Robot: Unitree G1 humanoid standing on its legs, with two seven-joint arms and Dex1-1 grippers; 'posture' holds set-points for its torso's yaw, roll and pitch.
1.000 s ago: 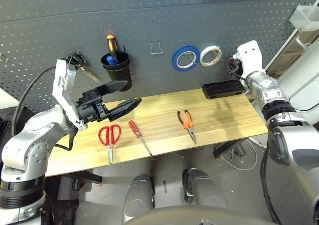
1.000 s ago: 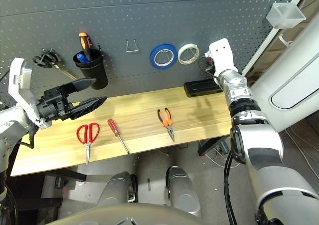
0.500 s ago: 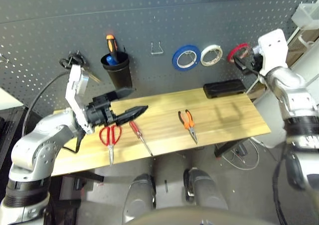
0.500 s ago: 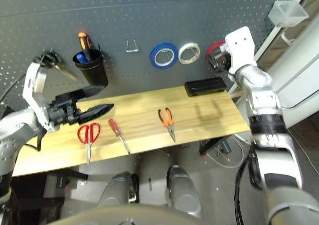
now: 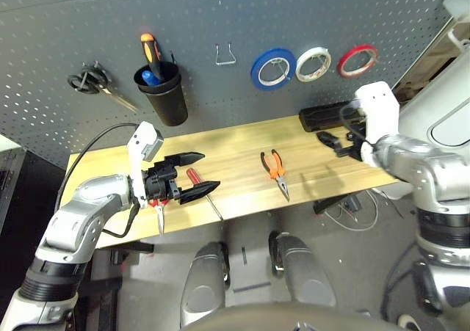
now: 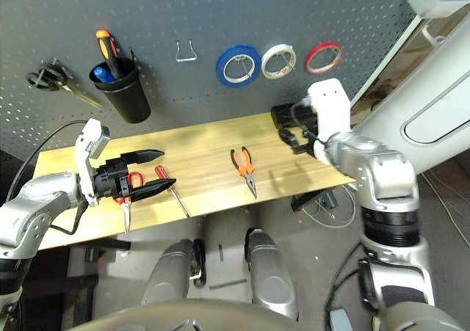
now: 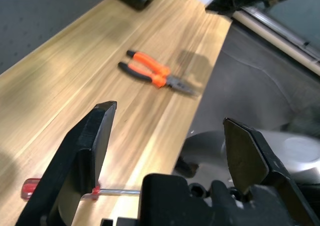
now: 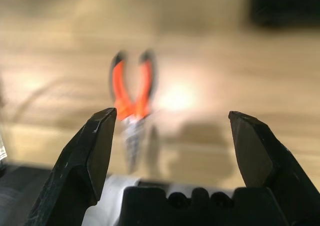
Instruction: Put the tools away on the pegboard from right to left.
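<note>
I should keep moving my right gripper in until its open fingers surround the pliers' joint (image 5: pixel 278 175), as the pliers' handles (image 5: pixel 270 160) point at the pegboard, in line with those fingers.
The thin red tape ring (image 5: pixel 358 60) hangs on the dark grey pegboard (image 5: pixel 220 15), right of the white roll. On the wooden table (image 5: pixel 235 144) lie the orange-and-black pliers (image 5: pixel 275 171), the red-handled screwdriver (image 5: pixel 193 176) and the red-handled scissors (image 5: pixel 156 199), which are partly hidden behind my left gripper. My left gripper (image 5: pixel 211 170) stands open well above the screwdriver. My right gripper (image 5: pixel 328 142) is open and empty above the table's right end, pointing toward the pliers (image 8: pixel 132 100).
Blue (image 5: pixel 272 67) and white (image 5: pixel 313 64) tape rolls hang left of the red ring. A bare metal hook (image 5: pixel 225 54), a black cup holder (image 5: pixel 163 96) with an orange-handled tool, and black-handled scissors (image 5: pixel 92 81) are further left. A black box (image 5: pixel 327 116) sits at the table's back right.
My right gripper has come away from the pegboard and down over the table, leaving the red ring hanging. My left gripper has lowered toward the screwdriver. The camera has shifted.
</note>
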